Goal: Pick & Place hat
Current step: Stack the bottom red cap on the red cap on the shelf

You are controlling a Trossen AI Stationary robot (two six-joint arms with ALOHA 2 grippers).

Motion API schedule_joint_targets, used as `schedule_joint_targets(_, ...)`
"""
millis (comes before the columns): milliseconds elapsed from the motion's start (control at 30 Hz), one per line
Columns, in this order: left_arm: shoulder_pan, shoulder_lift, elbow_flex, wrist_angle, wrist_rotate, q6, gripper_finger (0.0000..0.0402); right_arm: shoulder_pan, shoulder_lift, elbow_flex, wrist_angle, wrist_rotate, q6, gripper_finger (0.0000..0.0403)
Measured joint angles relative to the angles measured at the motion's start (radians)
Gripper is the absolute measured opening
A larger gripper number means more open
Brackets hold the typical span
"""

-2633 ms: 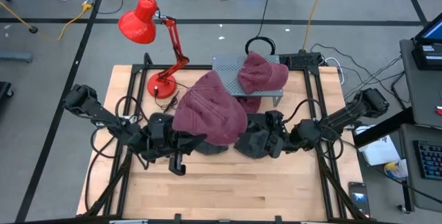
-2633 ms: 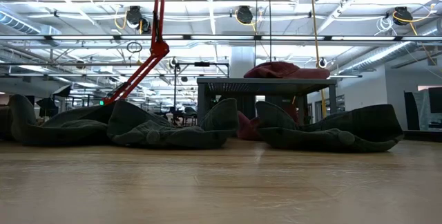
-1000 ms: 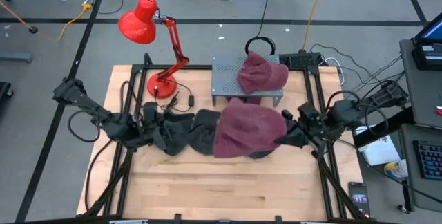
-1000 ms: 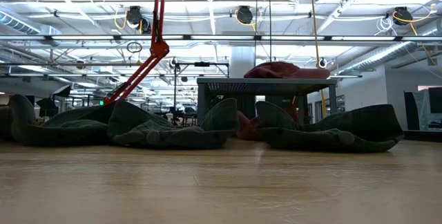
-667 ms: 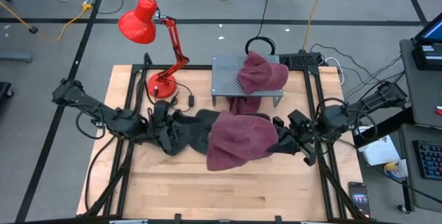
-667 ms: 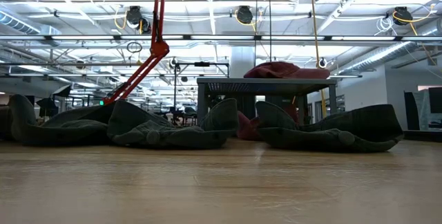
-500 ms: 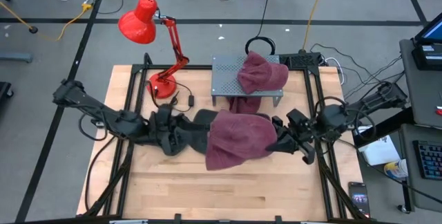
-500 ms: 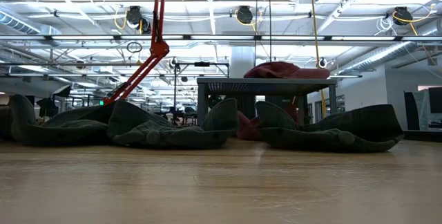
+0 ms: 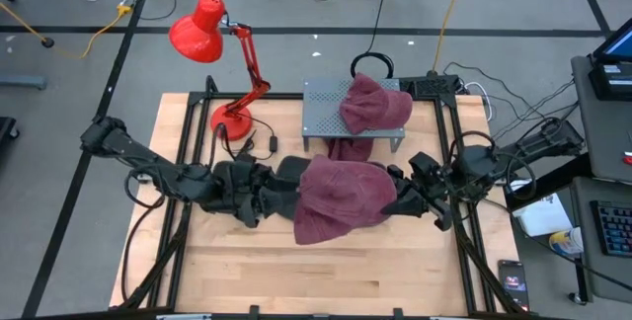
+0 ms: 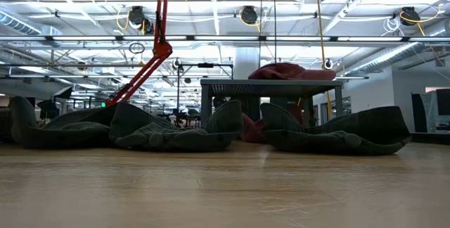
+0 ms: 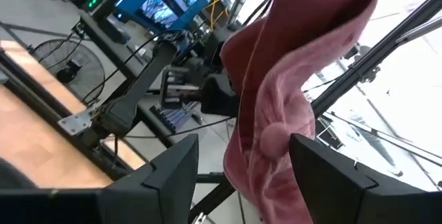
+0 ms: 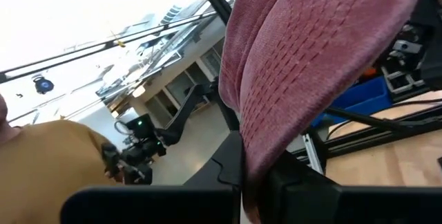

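Note:
Next, I take the hat's top button (image 11: 275,140) with my left gripper before I carry the hat to the grey stand, because my right gripper holds the maroon hat tilted by its brim (image 12: 314,65).
A maroon cloth cap with a stitched brim (image 9: 341,200) hangs over the middle of the table, with my right gripper (image 9: 398,201) shut on its right end. In the right wrist view the hat (image 12: 311,65) rises away from the gripper (image 12: 259,177). My left gripper (image 9: 272,200) is open at the hat's left end. In the left wrist view its two fingers stand on either side of the hat's folded end (image 11: 273,134). A second maroon hat (image 9: 375,105) lies on top of a grey stand (image 9: 324,93) at the far side. My right gripper pinches the hat's edge (image 12: 254,151) between its two fingers, coming about level from the table's right side. One layer or several, I cannot tell. The hat stretches from the fingers toward the table's left, off the wood. Whether my left gripper touches the hat I cannot tell.
Dark grey hats (image 10: 169,131) (image 10: 337,133) lie on the table under the arms, in front of the stand (image 10: 271,86). A red desk lamp (image 9: 212,39) stands at the far left corner. Bare wood lies along the near edge.
My left gripper has moved toward the table's right, up to the maroon hat's left end, staying open. My right gripper has carried the hat a little toward the near edge and the left, then held still.

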Motion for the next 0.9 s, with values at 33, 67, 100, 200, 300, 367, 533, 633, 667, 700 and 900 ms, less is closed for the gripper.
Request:
schedule_joint_targets(33, 0.000, 0.000, 0.000, 0.015, 0.000, 0.010, 0.0230, 0.001, 0.000, 0.000, -0.002, 0.000, 0.005, 0.0006)
schedule_joint_targets(67, 0.000, 0.000, 0.000, 0.029, 0.000, 0.012, 0.0230, 0.001, 0.000, 0.000, -0.006, 0.001, 0.009, 0.0006)
schedule_joint_targets(100, 0.000, 0.000, 0.000, 0.038, 0.005, 0.012, 0.0230, 0.000, 0.000, 0.000, -0.007, 0.003, 0.010, 0.0006)
schedule_joint_targets(200, 0.000, 0.002, 0.000, 0.033, 0.027, -0.003, 0.0230, -0.012, 0.000, 0.000, -0.007, 0.001, 0.018, 0.0006)
schedule_joint_targets(300, -0.001, 0.019, 0.000, 0.041, 0.028, -0.011, 0.0230, -0.013, 0.000, 0.000, -0.007, 0.002, 0.018, 0.0006)
schedule_joint_targets(367, -0.004, 0.021, 0.003, 0.031, 0.027, -0.011, 0.0228, -0.013, 0.000, 0.000, -0.008, 0.000, 0.019, 0.0006)
schedule_joint_targets(533, -0.005, 0.018, 0.026, 0.027, 0.026, 0.023, 0.0174, -0.012, 0.000, 0.000, -0.008, 0.000, 0.019, 0.0006)
schedule_joint_targets(633, -0.005, 0.018, 0.031, 0.028, 0.027, 0.034, 0.0114, -0.012, 0.000, 0.000, -0.008, 0.004, 0.018, 0.0007)
schedule_joint_targets(667, -0.005, 0.018, 0.031, 0.026, 0.032, 0.034, 0.0093, -0.012, 0.000, 0.000, -0.009, 0.005, 0.018, 0.0008)
schedule_joint_targets(700, -0.005, 0.018, 0.031, 0.022, 0.044, 0.034, 0.0070, -0.012, 0.000, 0.000, -0.010, 0.005, 0.018, 0.0009)
schedule_joint_targets(900, -0.005, 0.018, 0.031, 0.014, 0.091, 0.030, 0.0034, -0.012, 0.000, 0.000, -0.014, 0.008, 0.018, 0.0023)
